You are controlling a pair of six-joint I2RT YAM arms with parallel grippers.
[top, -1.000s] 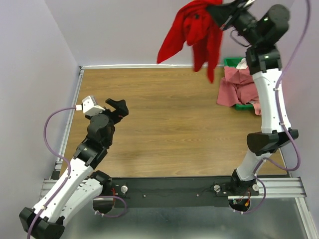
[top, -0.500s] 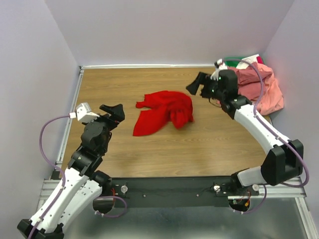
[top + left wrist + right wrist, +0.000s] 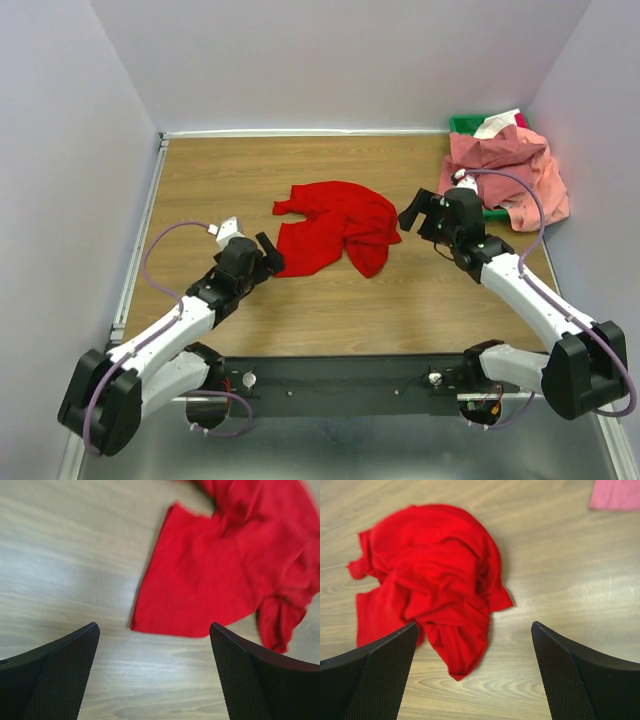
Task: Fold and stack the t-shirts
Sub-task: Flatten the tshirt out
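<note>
The red t-shirt [image 3: 335,222] is bunched up in loose, overlapping folds [image 3: 366,228], so it will spread out far wider than this heap when I lift and pull it.
A bright red t-shirt [image 3: 335,228] lies crumpled on the wooden table [image 3: 240,170], near the middle. Salmon pink t-shirts [image 3: 505,170] are heaped over a green bin at the back right. My left gripper [image 3: 268,258] sits low at the red shirt's near-left edge. It is open, and the left wrist view shows the red shirt [image 3: 225,565] just beyond the left gripper [image 3: 153,635] and bare wood between its fingers. My right gripper [image 3: 413,212] hovers open just right of the shirt. In the right wrist view the red shirt [image 3: 435,575] lies ahead and left of the right gripper [image 3: 474,630].
The green bin [image 3: 466,125] stands in the back right corner, mostly buried under pink cloth and a white piece [image 3: 497,123]. A pink corner [image 3: 617,492] shows at the top right of the right wrist view. Lilac walls close in the table on three sides.
My right gripper opened and let go of the red shirt, which dropped from high up onto the table. The right arm came down beside it. The left arm came down to the shirt's edge.
</note>
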